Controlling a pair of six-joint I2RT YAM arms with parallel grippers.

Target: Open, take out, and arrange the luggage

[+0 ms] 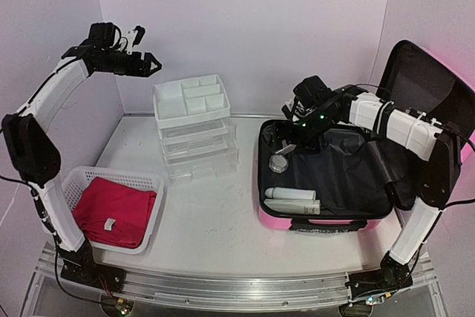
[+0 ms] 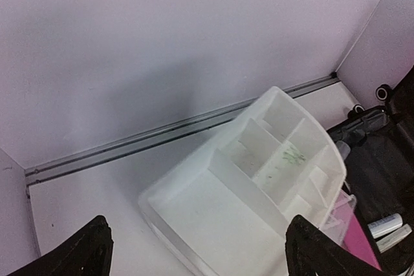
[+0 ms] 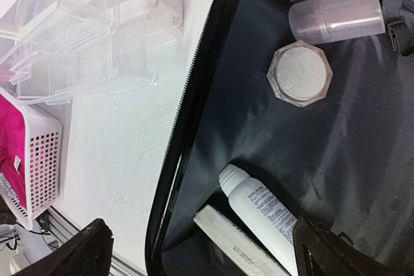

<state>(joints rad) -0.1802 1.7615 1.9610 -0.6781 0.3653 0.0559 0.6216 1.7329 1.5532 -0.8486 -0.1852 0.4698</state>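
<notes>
The organizer's clear drawers [image 1: 199, 148] point to the front, so the robot's left gripper needs to grip the organizer's back rim [image 1: 168, 85] and swing the drawers round toward the luggage before the right gripper loads them.
The pink luggage [image 1: 276, 220] lies open at the right, its lid [image 1: 427, 83] leaning on the wall. On its black lining [image 3: 349, 140] lie a white tube [image 3: 262, 208], a flat white box [image 3: 233, 240], a clear faceted jar [image 3: 299, 73] and a clear bottle [image 3: 336, 15]. My right gripper [image 1: 291, 139] is open and empty, above the suitcase's back left corner. My left gripper [image 1: 151, 64] is open and empty, high above the white drawer organizer [image 1: 191, 100].
A white mesh basket [image 1: 145, 180] with folded red cloth [image 1: 113, 209] stands at the front left. Clear drawers [image 1: 200, 150] stand under the organizer's tray [image 2: 259, 192]. Walls close in at the back and on both sides.
</notes>
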